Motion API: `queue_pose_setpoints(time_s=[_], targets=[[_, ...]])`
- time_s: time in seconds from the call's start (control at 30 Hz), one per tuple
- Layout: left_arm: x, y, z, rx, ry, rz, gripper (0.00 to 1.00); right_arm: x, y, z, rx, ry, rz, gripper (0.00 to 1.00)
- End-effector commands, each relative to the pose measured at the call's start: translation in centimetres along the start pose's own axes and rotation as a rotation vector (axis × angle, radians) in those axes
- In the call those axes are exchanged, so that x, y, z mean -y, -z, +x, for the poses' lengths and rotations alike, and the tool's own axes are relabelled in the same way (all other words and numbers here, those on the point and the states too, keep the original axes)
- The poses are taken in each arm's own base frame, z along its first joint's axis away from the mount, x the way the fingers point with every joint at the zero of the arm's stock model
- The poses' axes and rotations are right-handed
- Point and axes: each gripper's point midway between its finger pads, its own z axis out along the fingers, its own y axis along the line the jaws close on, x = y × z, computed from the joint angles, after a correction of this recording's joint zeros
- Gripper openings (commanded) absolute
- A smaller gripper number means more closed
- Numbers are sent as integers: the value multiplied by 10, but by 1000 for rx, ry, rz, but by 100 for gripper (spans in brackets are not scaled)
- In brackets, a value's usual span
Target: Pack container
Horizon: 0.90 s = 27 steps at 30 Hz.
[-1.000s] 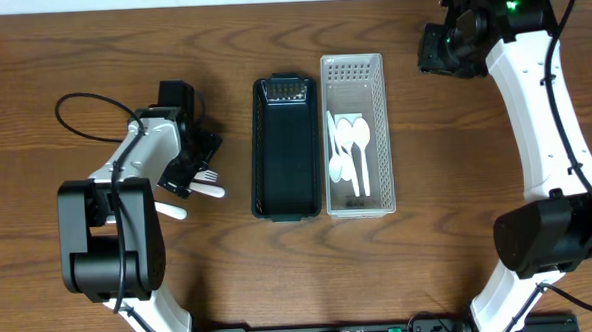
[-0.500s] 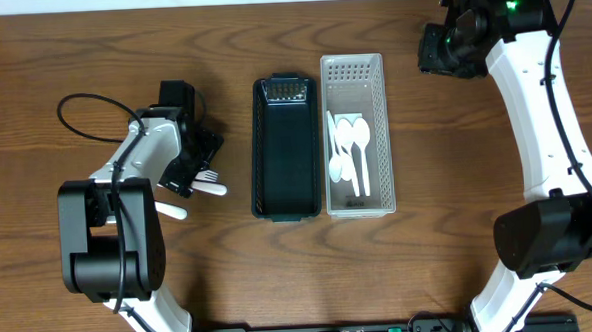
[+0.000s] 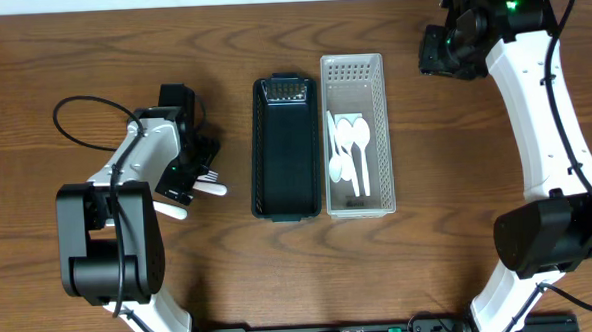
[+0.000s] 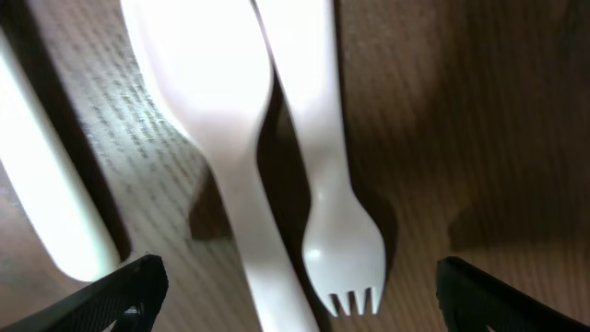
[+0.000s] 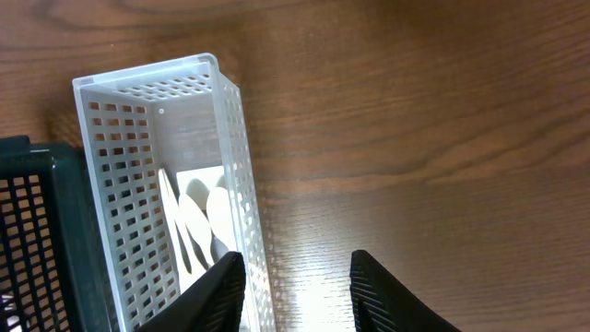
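Note:
The fork lies tight (image 4: 269,57) up against another white utensil between my open fingers. Next, my left gripper moves back and grabs the utensil whose handle lies apart (image 3: 171,209).
White plastic forks (image 3: 210,184) lie on the table left of the two baskets. My left gripper (image 3: 188,171) hovers low over them, wide open. In the left wrist view a fork (image 4: 343,242) with its tines toward the camera and a second white utensil (image 4: 230,175) lie between the black fingertips (image 4: 124,293), untouched by the open left gripper (image 4: 300,293). A dark green basket (image 3: 259,148) stands beside a white perforated basket (image 3: 382,132) holding white spoons (image 3: 350,149). My right gripper (image 3: 441,50) hangs at the far right, open on nothing (image 5: 295,295).
Another white utensil handle (image 3: 171,208) lies near the left arm's base, and shows as a handle (image 4: 41,184) at the left edge of the wrist view. The white basket (image 5: 235,120) and dark basket (image 5: 37,240) sit left of the right gripper's fingers. A black cable (image 3: 74,121) loops left.
My left gripper has edged slightly toward the front over the forks. The right arm has not moved.

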Motion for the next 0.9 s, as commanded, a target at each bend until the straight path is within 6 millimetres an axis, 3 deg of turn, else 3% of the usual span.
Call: queue_pose_setpoints(time_s=[0.0,0.27,0.63,0.87], targets=[[-9,16,-10,67,19,-12,96,8,-3,-2,-2,9,24,40],[-22,46,-14,124,33,-6,100,8,-3,-1,-4,9,26,40],[-54,16,-12,94,114,-76,100,9,-3,1,-11,9,29,40],[-47,14,-17,104,82,-41,100,9,-3,1,-11,5,28,40]])
